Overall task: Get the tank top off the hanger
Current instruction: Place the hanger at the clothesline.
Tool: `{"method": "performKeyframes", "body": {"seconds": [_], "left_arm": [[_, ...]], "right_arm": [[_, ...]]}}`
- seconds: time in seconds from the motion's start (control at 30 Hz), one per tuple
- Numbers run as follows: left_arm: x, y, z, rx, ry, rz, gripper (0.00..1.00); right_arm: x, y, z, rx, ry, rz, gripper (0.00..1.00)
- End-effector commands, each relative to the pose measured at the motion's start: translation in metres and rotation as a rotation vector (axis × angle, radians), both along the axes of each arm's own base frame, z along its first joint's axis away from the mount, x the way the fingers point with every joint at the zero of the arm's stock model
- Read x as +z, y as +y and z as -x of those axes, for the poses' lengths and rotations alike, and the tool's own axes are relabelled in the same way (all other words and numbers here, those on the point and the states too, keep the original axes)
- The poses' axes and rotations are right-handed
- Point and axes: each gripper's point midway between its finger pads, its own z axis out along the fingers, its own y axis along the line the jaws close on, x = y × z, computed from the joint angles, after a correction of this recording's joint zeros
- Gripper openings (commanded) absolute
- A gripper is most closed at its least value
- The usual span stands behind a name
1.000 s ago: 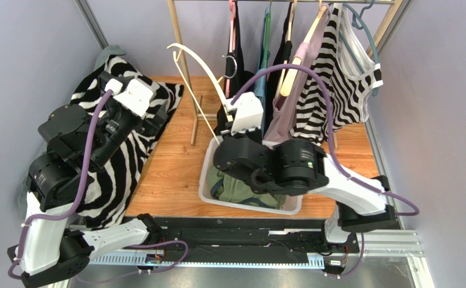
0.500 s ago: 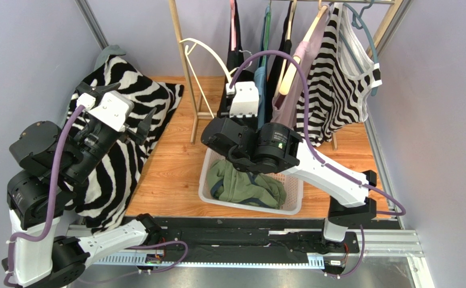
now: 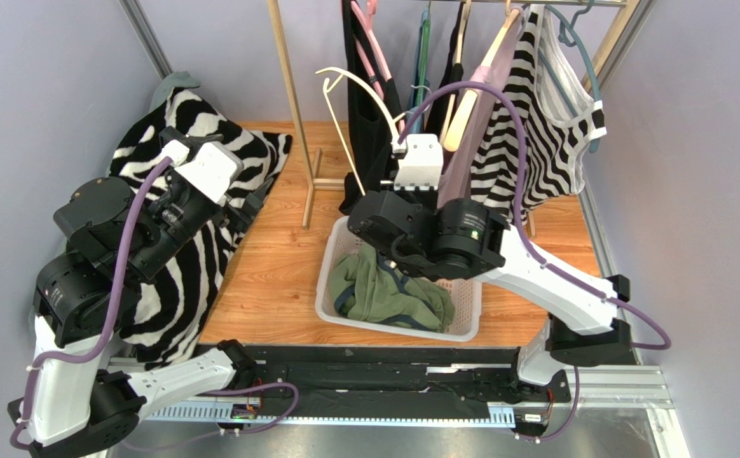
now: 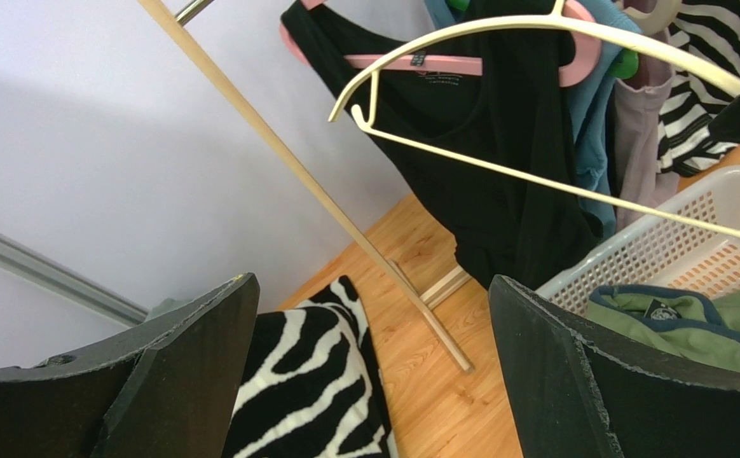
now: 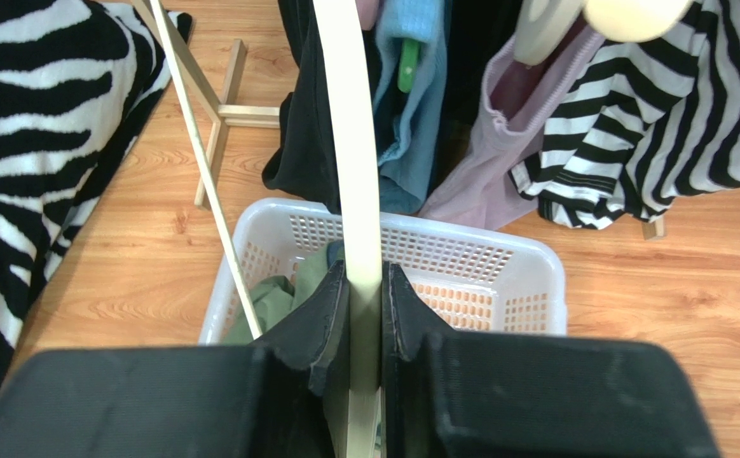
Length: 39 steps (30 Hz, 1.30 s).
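Note:
The cream hanger is pushing the black top (image 3: 368,143) crooked. Next, my right gripper moves back over the basket, turns the hanger and brings it to the open rail (image 4: 192,11).
My right gripper (image 5: 365,272) is shut on one arm of a bare cream hanger (image 5: 350,143). It holds the hanger (image 3: 369,88) up above the white basket (image 3: 398,329), in front of the clothes rack. A green garment with dark blue trim (image 3: 393,296), apparently the tank top, lies crumpled in that basket, free of the hanger. My left gripper (image 4: 372,286) is open and empty. It hangs over the zebra-print cloth (image 4: 307,382) at the left, facing the hanger (image 4: 536,181) and well apart from it.
A wooden rack post (image 3: 293,105) slants down to the floor between the arms. On the rail hang a black top on a pink hanger (image 3: 364,57), a blue one, a mauve one and a striped top (image 3: 536,124). Zebra cloth (image 3: 192,267) covers the left side.
My right gripper carried the bare hanger down and to the right, closer to the rack. The left arm swung left, then back toward the middle, still open.

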Motion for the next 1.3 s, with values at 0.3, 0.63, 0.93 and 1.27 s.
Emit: {"method": "performKeyframes", "body": {"seconds": [0.3,0.63,0.93,1.27], "left_arm": [[-0.028,-0.061,0.029,-0.380,0.104,-0.098,0.99],[-0.098,-0.076,0.078,-0.571,0.379,-0.035,0.99],[-0.132,-0.051,0.096,-0.539,0.391,-0.066,0.99],[-0.193,-0.038,0.076,-0.381,0.485,-0.086,0.99]], "right_arm": [[-0.019,-0.068,0.051,0.097,0.033,0.229,0.00],[-0.035,0.009,0.052,0.098,0.147,0.084,0.00],[-0.084,0.061,0.053,0.118,0.267,0.086,0.00],[-0.102,0.072,0.071,0.215,0.352,-0.016,0.00]]}}
